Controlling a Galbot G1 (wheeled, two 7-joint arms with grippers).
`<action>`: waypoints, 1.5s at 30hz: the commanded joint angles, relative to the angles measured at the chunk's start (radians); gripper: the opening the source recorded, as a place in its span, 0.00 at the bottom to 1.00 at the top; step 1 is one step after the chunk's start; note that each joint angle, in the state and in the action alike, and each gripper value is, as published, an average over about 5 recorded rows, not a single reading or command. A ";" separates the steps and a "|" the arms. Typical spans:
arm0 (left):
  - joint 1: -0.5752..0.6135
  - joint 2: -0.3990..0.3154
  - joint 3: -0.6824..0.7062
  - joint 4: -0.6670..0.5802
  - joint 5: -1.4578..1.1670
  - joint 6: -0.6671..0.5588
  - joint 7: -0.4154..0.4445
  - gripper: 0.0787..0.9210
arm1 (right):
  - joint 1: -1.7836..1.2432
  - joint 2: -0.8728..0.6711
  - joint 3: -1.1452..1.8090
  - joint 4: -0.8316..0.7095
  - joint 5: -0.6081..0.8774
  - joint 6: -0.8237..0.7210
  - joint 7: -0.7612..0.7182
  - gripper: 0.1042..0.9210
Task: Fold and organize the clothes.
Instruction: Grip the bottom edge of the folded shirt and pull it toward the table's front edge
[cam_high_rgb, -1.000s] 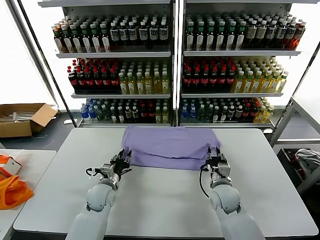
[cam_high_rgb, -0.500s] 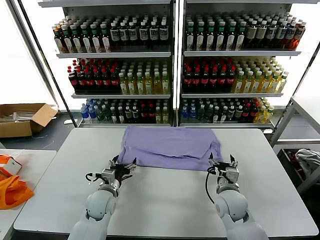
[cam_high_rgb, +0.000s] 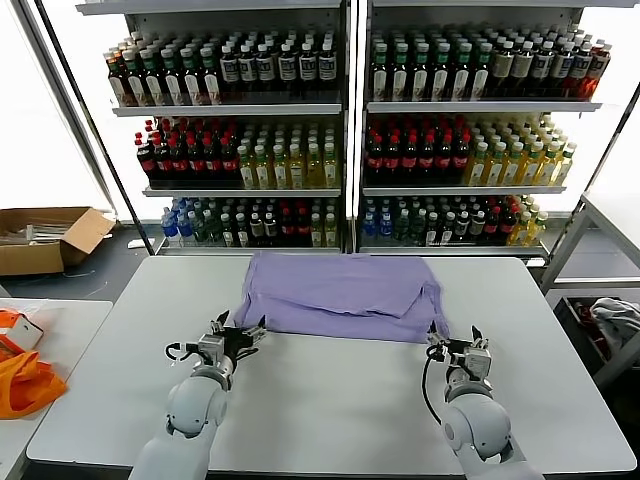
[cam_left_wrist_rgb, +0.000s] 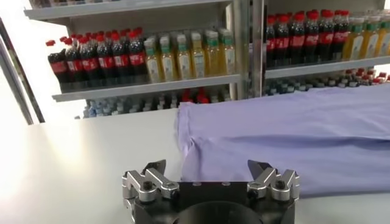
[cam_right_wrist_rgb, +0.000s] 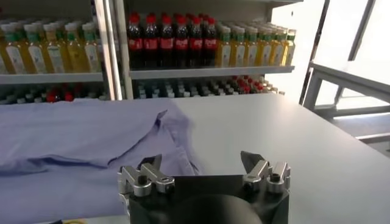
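Observation:
My left gripper and my right gripper are to pinch the T-shirt by its near corners (cam_high_rgb: 246, 316) and pull it closer before folding, because it lies against the table's far edge (cam_high_rgb: 340, 256).
A lavender T-shirt (cam_high_rgb: 340, 292) lies folded at the far middle of the white table (cam_high_rgb: 330, 400), its near edge running straight across. My left gripper (cam_high_rgb: 240, 335) hovers open just short of the shirt's near left corner, holding nothing. In the left wrist view the gripper (cam_left_wrist_rgb: 207, 165) stands wide apart with the shirt (cam_left_wrist_rgb: 286, 134) beyond it. My right gripper (cam_high_rgb: 455, 347) is open and empty off the near right corner. The right wrist view shows that gripper (cam_right_wrist_rgb: 200, 160) spread, with the shirt (cam_right_wrist_rgb: 79, 140) ahead and to one side.
Shelves of drink bottles (cam_high_rgb: 340, 130) stand behind the table. A cardboard box (cam_high_rgb: 45, 235) sits on the floor at the left, and an orange bag (cam_high_rgb: 25, 380) lies on a side table. A metal frame with a bundle of cloth (cam_high_rgb: 615, 320) stands at the right.
Both grippers opened, let go of the shirt's near edge and drew back toward me. The shirt's front fold has settled flat on the table.

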 joint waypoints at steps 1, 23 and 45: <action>-0.013 0.001 0.001 0.038 -0.010 0.011 -0.007 0.88 | 0.012 -0.006 -0.015 -0.040 0.009 -0.011 0.005 0.86; 0.029 0.016 0.017 0.013 -0.007 0.016 0.001 0.54 | -0.024 -0.013 -0.038 -0.048 0.008 0.012 -0.028 0.13; 0.273 0.028 0.041 -0.307 0.044 0.008 -0.018 0.03 | -0.209 -0.029 0.056 0.251 0.006 0.003 -0.003 0.01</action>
